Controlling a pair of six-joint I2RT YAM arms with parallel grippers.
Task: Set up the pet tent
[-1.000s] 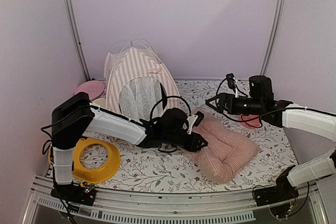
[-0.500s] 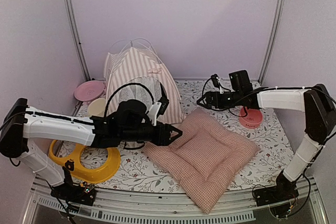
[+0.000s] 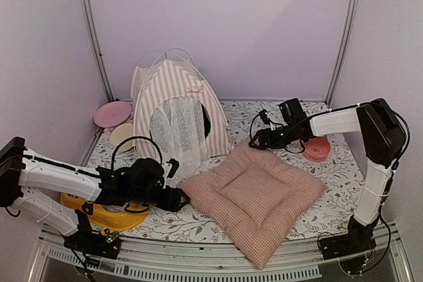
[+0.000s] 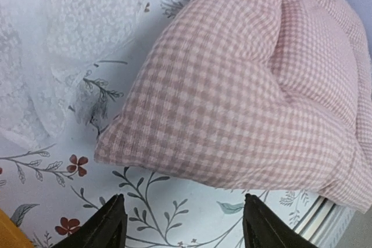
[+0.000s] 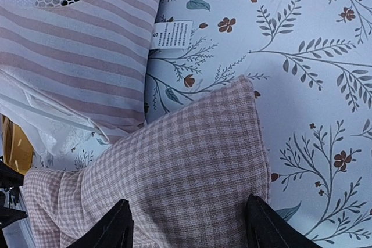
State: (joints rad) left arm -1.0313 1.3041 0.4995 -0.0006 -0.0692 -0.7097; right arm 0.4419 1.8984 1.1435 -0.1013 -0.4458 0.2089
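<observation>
The pink checked cushion (image 3: pixel 254 193) is spread out wider than the tent's door, so next my left gripper grabs its tent-side edge (image 3: pixel 215 170) while my right gripper bunches the cushion up to make it narrower.
The pet tent (image 3: pixel 173 107) stands upright at the back left, pink-and-white striped, with its white mesh curtain (image 4: pixel 70 45) hanging over the door. A pink checked cushion (image 3: pixel 254 193) lies flat in front of it. My left gripper (image 3: pixel 182 199) is open just short of the cushion's left corner (image 4: pixel 250 85), with only tablecloth between its fingers (image 4: pixel 116 227). My right gripper (image 3: pixel 254 142) is open and low over the cushion's far corner (image 5: pixel 197 161), which lies between its fingers (image 5: pixel 264 225). The tent's striped wall (image 5: pixel 75 39) and sewn label (image 5: pixel 172 34) sit just beyond.
A yellow ring (image 3: pixel 99 212) lies under the left arm at the near left. A pink plate (image 3: pixel 111 113) and a cream bowl (image 3: pixel 122 135) sit left of the tent. A red dish (image 3: pixel 317 148) is beside the right arm. Walls with metal poles (image 3: pixel 92 31) close in the table.
The left gripper opened, let go of the cushion and drew back toward the near left; the cushion unfolded flat. The right gripper came left and down to the cushion's far corner, its jaws narrowing somewhat.
</observation>
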